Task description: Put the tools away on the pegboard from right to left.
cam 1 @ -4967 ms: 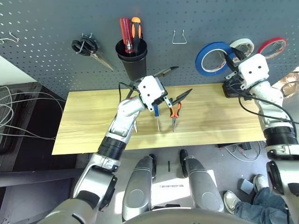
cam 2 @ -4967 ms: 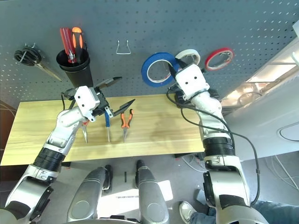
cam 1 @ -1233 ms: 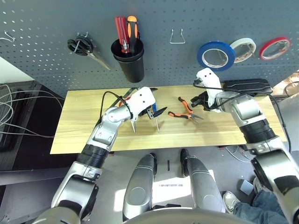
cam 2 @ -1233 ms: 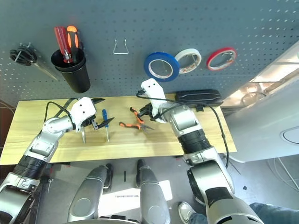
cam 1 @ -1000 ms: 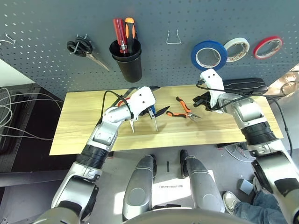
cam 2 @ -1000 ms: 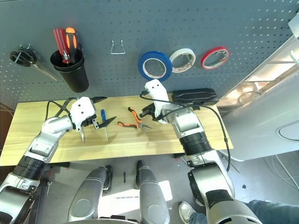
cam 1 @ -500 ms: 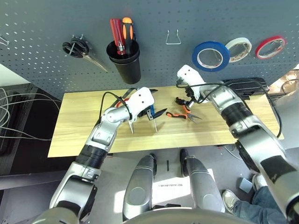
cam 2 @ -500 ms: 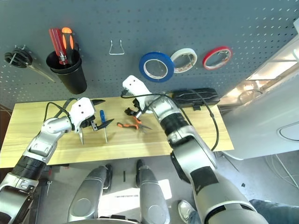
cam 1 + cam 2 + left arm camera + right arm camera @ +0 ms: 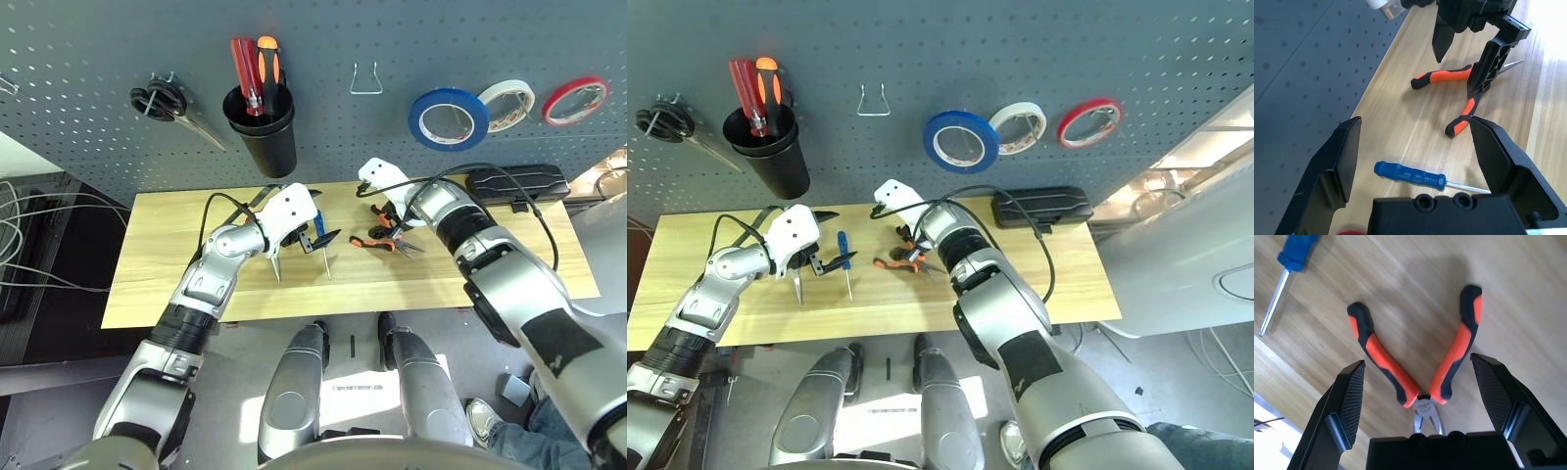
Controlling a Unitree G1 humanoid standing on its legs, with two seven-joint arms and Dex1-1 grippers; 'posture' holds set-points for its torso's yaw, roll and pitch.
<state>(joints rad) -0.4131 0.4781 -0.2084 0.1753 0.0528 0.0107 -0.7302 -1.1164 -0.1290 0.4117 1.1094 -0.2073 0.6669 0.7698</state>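
Note:
I should go on moving my right gripper down before I close it where the handles meet (image 9: 1423, 390), because the pliers' joint (image 9: 1425, 404) is centred between its open fingers and both handles point away.
The orange-and-black pliers (image 9: 1382, 355) lie on the wooden table with handles spread. My right gripper (image 9: 389, 220) hovers open just over them, a finger on either side. The blue-handled screwdriver (image 9: 1410, 175) lies left of the pliers. My left gripper (image 9: 1415, 125) is open above it, holding nothing. The red-handled scissors' blade (image 9: 797, 282) pokes out from under my left gripper, the handles mostly hidden. The blue tape roll (image 9: 450, 118) hangs on the dark grey pegboard (image 9: 88, 59).
White (image 9: 507, 103) and red (image 9: 573, 99) tape rolls hang right of the blue one. An empty metal hook (image 9: 365, 78) sits mid-board. The black cup (image 9: 266, 137) holds red and orange screwdrivers; black-handled scissors (image 9: 162, 100) hang left. A black box (image 9: 516, 182) lies back right.
The right gripper left the blue tape hanging on the board, came down and moved left over the pliers. The pliers lie turned with handles spread. The left gripper lowered slightly.

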